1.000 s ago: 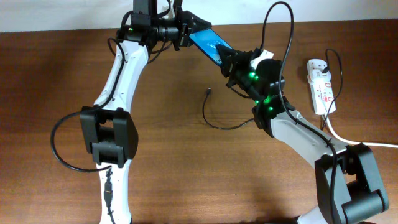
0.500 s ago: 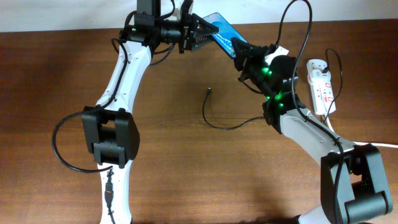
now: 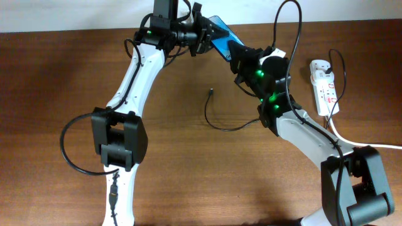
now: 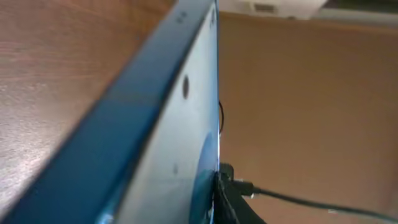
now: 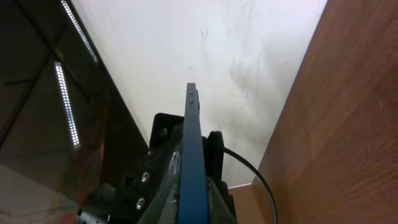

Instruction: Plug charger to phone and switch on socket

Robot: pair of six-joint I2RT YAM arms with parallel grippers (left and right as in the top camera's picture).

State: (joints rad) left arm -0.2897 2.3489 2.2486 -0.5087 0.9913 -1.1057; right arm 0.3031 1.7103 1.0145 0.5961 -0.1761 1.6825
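My right gripper should leave the phone (image 3: 223, 40) to my left gripper and grab the plug (image 3: 211, 91), as both grippers hold the phone while the charger's plug lies loose.
The phone (image 3: 219, 32), blue screen up, is held tilted above the table's far edge between both grippers. My left gripper (image 3: 205, 32) is shut on its left end; in the left wrist view the phone (image 4: 155, 124) slants across the left half. My right gripper (image 3: 237, 55) is shut on its right end; in the right wrist view the phone (image 5: 193, 149) stands edge-on between the fingers. The charger (image 3: 210, 113) lies loose on the table, its plug tip (image 3: 211, 91) free, below the phone. The socket (image 3: 325, 85) lies at the right with a black plug in it.
The socket's thick white cord (image 3: 358, 142) runs off to the right edge. A pale wall (image 3: 63, 16) borders the table's far edge just behind the phone. My right arm's black cable (image 3: 284, 19) loops above it.
The phone has been shifted slightly to the right by my right gripper. The left arm's elbow has swung right. The charger has not moved.
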